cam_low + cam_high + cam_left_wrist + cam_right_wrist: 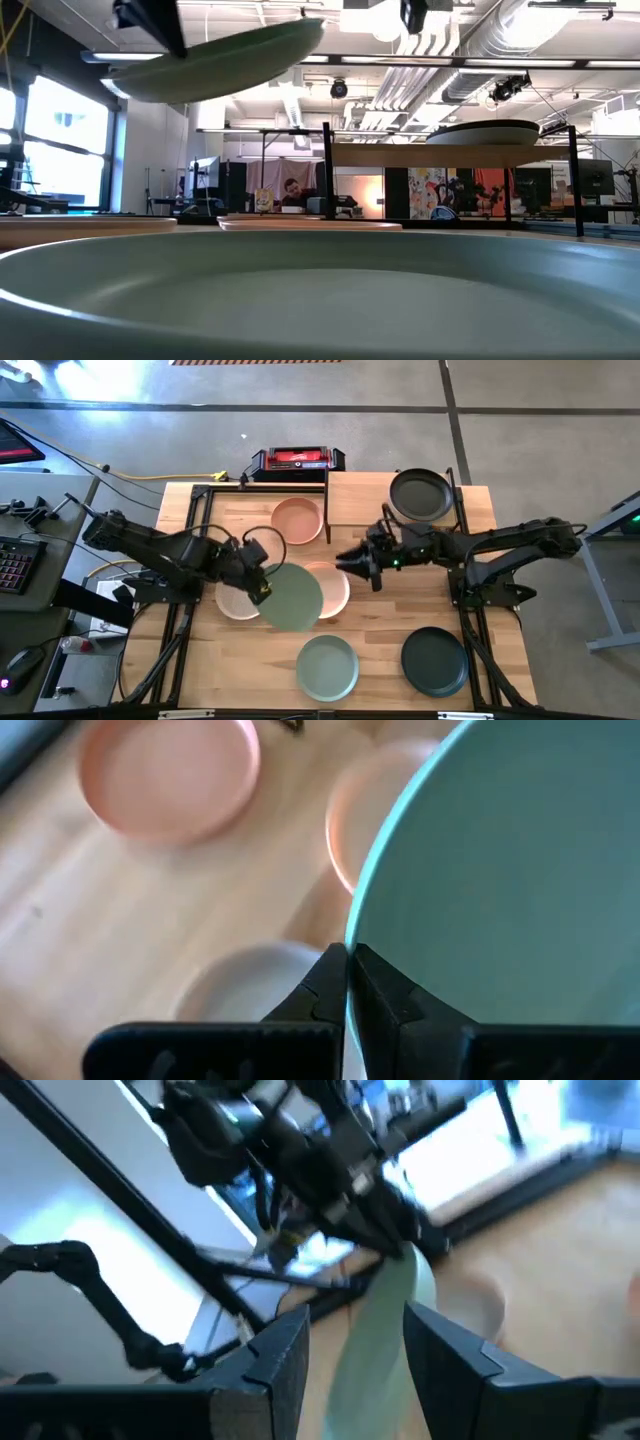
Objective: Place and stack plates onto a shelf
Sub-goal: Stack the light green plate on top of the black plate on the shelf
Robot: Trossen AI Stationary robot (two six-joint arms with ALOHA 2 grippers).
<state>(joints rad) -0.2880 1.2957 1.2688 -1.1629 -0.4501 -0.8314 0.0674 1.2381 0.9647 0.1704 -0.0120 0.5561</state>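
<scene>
My gripper will nearly hide the black plate (421, 495) when it stacks the sage green plate (292, 599) on top. The black plate is round and shallow in a similar way, so the sage green plate will nest over it.
My left gripper (258, 586) is shut on a sage green plate (292, 597), held in the air over the middle of the table; the low view shows this plate (215, 60) high up and tilted. My right gripper (352, 565) is open just right of that plate. In the right wrist view the plate's edge (385, 1315) shows between and beyond its fingers, apart from them. The shelf (355, 498) stands at the far edge with a black plate (421, 495) on its right half. My left gripper pinches the sage plate's rim (352, 935) between its two fingers (385, 990), coming in from the table's left. The plate is lifted clear of the table and tilted, reaching out to the right of the fingers.
On the tabletop lie a terracotta pink plate (297, 521), a peach plate (335, 588) partly under the held one, a cream plate (236, 603), a light green plate (327, 666) and a dark green plate (434, 659). The shelf's left half is bare wood.
</scene>
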